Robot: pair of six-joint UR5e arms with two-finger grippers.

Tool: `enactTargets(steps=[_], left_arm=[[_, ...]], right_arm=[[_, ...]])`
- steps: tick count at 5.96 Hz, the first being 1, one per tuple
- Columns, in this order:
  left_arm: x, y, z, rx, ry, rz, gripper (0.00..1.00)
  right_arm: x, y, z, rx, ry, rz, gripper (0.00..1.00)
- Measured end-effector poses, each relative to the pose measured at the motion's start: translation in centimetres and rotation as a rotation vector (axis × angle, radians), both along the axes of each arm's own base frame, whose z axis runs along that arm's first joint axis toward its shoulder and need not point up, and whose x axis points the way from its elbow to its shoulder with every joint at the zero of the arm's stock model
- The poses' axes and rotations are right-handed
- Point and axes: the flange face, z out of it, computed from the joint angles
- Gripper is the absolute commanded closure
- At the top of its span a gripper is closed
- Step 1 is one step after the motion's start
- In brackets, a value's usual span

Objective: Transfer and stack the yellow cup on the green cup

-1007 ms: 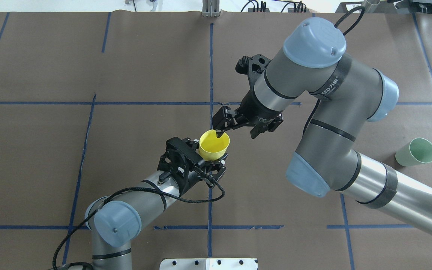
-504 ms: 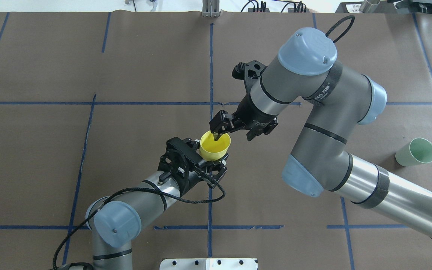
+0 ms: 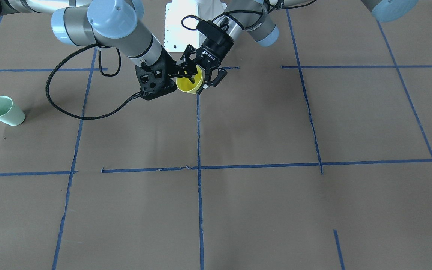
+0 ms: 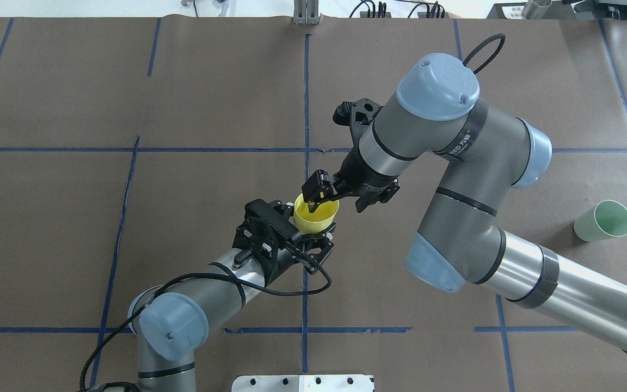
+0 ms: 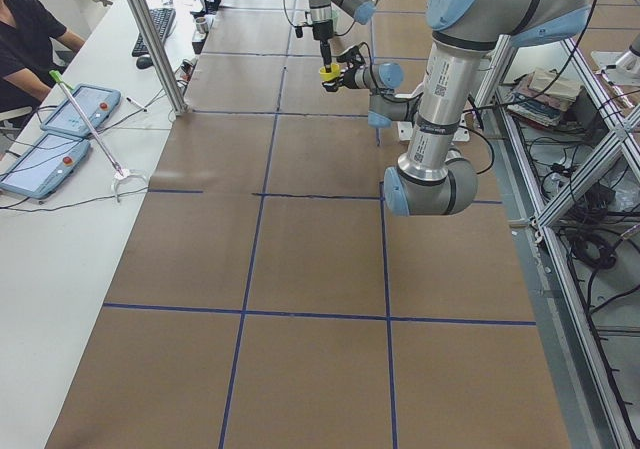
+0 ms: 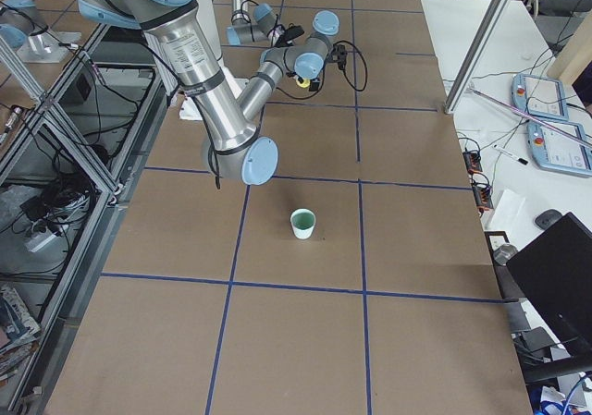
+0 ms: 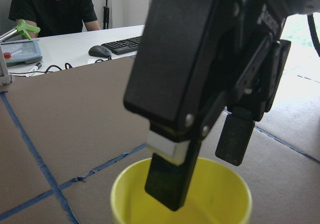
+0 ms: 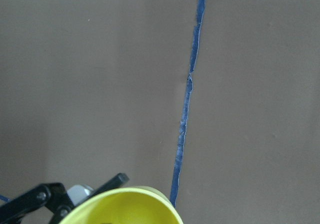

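The yellow cup (image 3: 190,83) will sink into the green cup nearly to its rim when the robot lowers it, because the green cup's opening (image 3: 0,106) is wider than its base.
The yellow cup (image 4: 320,219) is held upright above the table's middle by my left gripper (image 4: 313,233), which is shut on its lower wall. My right gripper (image 4: 320,200) comes in from above and is open. It straddles the cup's rim. In the left wrist view one finger (image 7: 169,180) reaches inside the yellow cup (image 7: 220,196) and the other hangs outside the far rim, with a gap between them. The green cup (image 4: 603,220) stands upright far to the right, away from both grippers. It also shows in the front-facing view (image 3: 5,110).
Brown paper with blue tape lines (image 4: 306,109) covers the table. A white mounting plate (image 4: 302,383) lies at the robot's edge. An operator sits at a side desk (image 5: 60,119) with tablets and a keyboard.
My right gripper has moved left and down, bringing one finger deeper into the yellow cup. My left gripper has shifted slightly right with the cup.
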Motion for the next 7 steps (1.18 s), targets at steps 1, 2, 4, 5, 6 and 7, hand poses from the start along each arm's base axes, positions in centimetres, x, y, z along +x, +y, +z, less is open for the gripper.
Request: enactTargets(steps=[1, 2, 4, 5, 6, 7], left_arm=[[0.03, 0.01, -0.02, 0.0, 0.0, -0.001, 0.46], [0.06, 0.06, -0.05, 0.0, 0.001, 0.0, 0.36], [0.11, 0.24, -0.11, 0.0, 0.001, 0.003, 0.0], [0.13, 0.28, -0.11, 0.0, 0.001, 0.005, 0.0], [0.15, 0.3, -0.1, 0.0, 0.001, 0.006, 0.0], [0.17, 0.29, -0.22, 0.001, 0.002, 0.005, 0.0]], right_arm=[[-0.26, 0.3, 0.05, 0.0, 0.0, -0.006, 0.6], [-0.34, 0.49, 0.06, 0.001, -0.002, -0.009, 0.96], [-0.18, 0.61, -0.04, -0.004, -0.007, -0.003, 1.0], [-0.12, 0.56, -0.06, -0.018, -0.005, 0.007, 1.0], [-0.09, 0.52, -0.1, -0.029, -0.003, 0.016, 1.0], [-0.08, 0.49, -0.11, -0.038, 0.0, 0.024, 1.0]])
